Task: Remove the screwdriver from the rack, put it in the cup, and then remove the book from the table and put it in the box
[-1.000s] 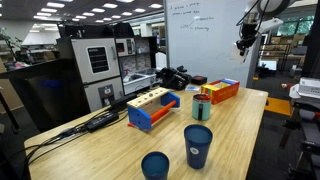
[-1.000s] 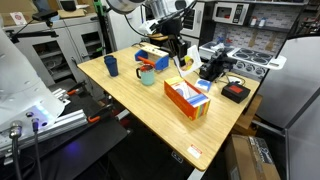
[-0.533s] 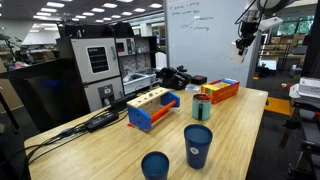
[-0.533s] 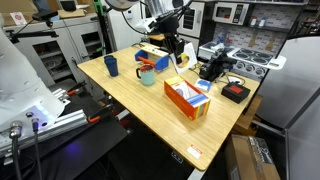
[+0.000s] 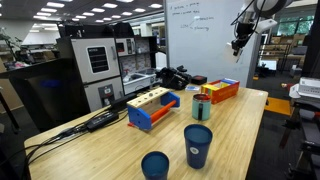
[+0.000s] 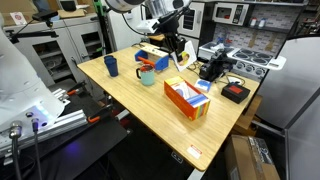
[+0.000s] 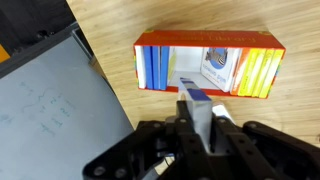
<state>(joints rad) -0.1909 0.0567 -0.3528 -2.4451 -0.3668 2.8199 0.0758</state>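
Note:
My gripper needs to swing the book (image 6: 184,60) upright from its slant above the orange box and line it up with the box's open gap (image 7: 187,63) before I lower it.
My gripper (image 7: 200,125) is shut on the book (image 7: 192,92), a thin whitish book with a dark edge held upright between the fingers. It hangs high above the table, over the orange box (image 7: 210,40), which holds several coloured books. In both exterior views the gripper (image 5: 238,42) (image 6: 177,48) is well above the box (image 5: 222,90) (image 6: 187,98). The blue and tan rack (image 5: 152,108) (image 6: 152,57) lies on the table. The teal cup (image 5: 202,107) (image 6: 147,76) stands beside it with a reddish tip at its rim; I cannot make out the screwdriver.
Two dark blue cups (image 5: 198,145) (image 5: 155,165) stand near the table's front edge. Black gear (image 5: 175,76) and a cable (image 5: 95,123) lie at the table's back. A whiteboard (image 5: 200,40) stands behind the table. A black device (image 6: 235,92) sits near the box.
The gripper with the book has shifted slightly sideways above the box. Nothing on the table has moved.

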